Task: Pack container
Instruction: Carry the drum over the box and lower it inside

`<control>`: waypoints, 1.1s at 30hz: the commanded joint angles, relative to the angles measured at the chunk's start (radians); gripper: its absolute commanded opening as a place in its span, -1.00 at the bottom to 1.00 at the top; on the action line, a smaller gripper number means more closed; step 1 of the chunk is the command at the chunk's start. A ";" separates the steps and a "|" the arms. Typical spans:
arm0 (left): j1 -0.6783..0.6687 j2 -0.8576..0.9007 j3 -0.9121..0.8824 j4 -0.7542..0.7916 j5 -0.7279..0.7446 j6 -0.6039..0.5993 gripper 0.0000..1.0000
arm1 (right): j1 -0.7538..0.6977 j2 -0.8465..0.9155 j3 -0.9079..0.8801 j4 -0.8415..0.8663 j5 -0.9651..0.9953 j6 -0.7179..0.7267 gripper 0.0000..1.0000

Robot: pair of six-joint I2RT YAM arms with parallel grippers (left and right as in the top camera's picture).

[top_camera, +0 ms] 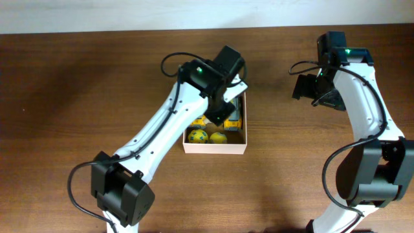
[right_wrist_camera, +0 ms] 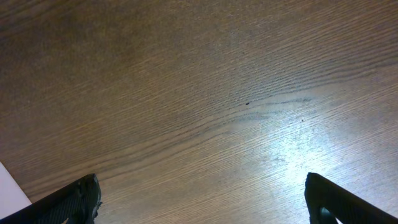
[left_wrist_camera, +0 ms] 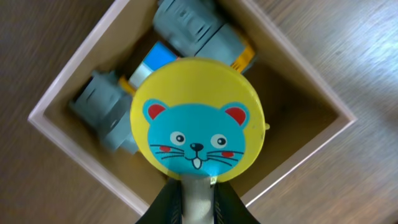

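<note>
The container's corner [top_camera: 239,137] next to the yellow-green balls has room for the paddle toy. My left gripper should keep lowering the paddle toy into that gap [left_wrist_camera: 305,118] until it sits inside.
The container [top_camera: 215,147] is a square white box with a tan inside, at the table's middle. It also shows in the left wrist view [left_wrist_camera: 62,124]. Inside lie grey toy pieces [left_wrist_camera: 102,115] and yellow-green balls [top_camera: 198,136]. My left gripper [left_wrist_camera: 198,199] is above the container, shut on the grey handle of a round yellow paddle toy with a blue mouse face [left_wrist_camera: 196,130]. In the overhead view the left gripper [top_camera: 223,107] hides the container's far part. My right gripper [right_wrist_camera: 202,196] is open and empty over bare table at the right; it also shows in the overhead view [top_camera: 310,87].
The brown wooden table [top_camera: 77,97] stretches all round the container. A white edge [right_wrist_camera: 12,190] shows at the far left of the right wrist view. The right arm's base stands at the front right [top_camera: 369,175].
</note>
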 commanded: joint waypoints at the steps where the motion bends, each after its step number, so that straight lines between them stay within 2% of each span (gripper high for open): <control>1: -0.020 0.007 -0.039 0.041 0.038 0.023 -0.79 | -0.005 0.004 -0.002 0.001 0.009 0.007 0.97; 8: -0.022 0.007 -0.126 0.116 0.095 0.023 -0.78 | -0.005 0.004 -0.002 0.001 0.009 0.007 0.97; 15: -0.022 0.007 -0.136 0.135 0.170 0.022 -0.78 | -0.005 0.004 -0.002 0.001 0.009 0.007 0.98; 31: -0.023 0.007 -0.215 0.153 0.196 0.019 -0.79 | -0.005 0.004 -0.002 0.001 0.009 0.007 0.98; 33: -0.023 0.007 -0.215 0.155 0.204 0.019 -0.74 | -0.005 0.004 -0.002 0.001 0.010 0.007 0.98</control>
